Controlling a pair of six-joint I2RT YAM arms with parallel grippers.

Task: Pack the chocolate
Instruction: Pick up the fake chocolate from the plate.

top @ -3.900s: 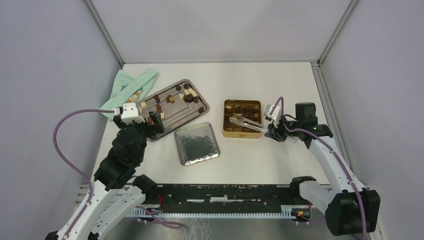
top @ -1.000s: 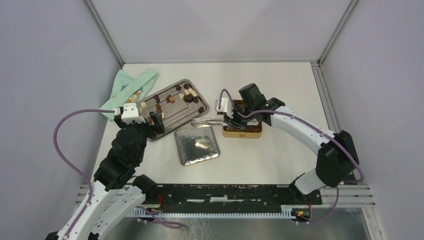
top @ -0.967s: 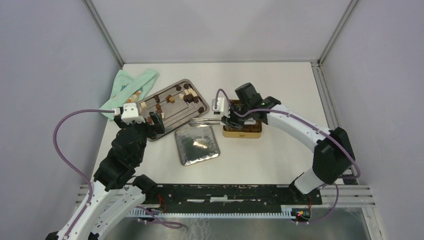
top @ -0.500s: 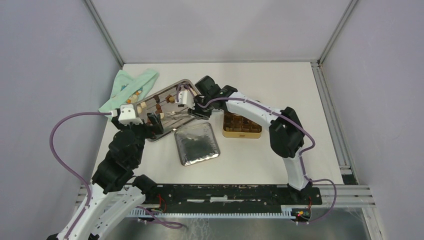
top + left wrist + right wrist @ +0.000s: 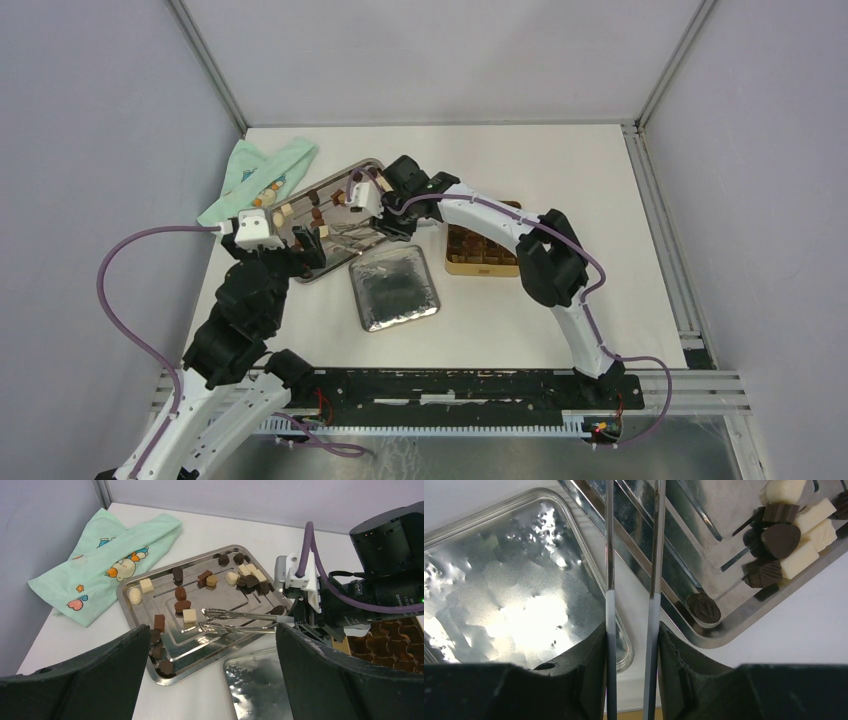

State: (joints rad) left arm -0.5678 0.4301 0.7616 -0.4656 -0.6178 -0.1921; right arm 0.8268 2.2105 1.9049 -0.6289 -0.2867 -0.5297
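Observation:
I should keep moving the tongs forward with my right gripper until the tong tips straddle the cream piece (image 5: 189, 615), since the open tong tips (image 5: 204, 619) are facing the cream piece's free side.
Chocolate pieces (image 5: 322, 205), dark, brown and cream, lie scattered on a steel tray (image 5: 392, 174); they also show in the left wrist view (image 5: 181, 594) and the right wrist view (image 5: 781, 540). My right gripper (image 5: 388, 226) is shut on steel tongs (image 5: 240, 620), whose arms (image 5: 656, 555) stand apart. The tong tips hang over the tray with nothing between them, beside a cream piece (image 5: 189, 615). My left gripper (image 5: 305, 246) is open and empty at the tray's near corner. The gold tin (image 5: 485, 262) holds a brown insert with empty compartments.
A silver lid (image 5: 395, 288) lies in front of the tray, between tray and tin; it also shows in the right wrist view (image 5: 514, 595). A green cartoon cloth (image 5: 255, 175) lies at the back left. My right arm stretches over the tin's back part.
My right arm has swung left from the gold tin to the steel tray, carrying the tongs. The left arm has barely moved.

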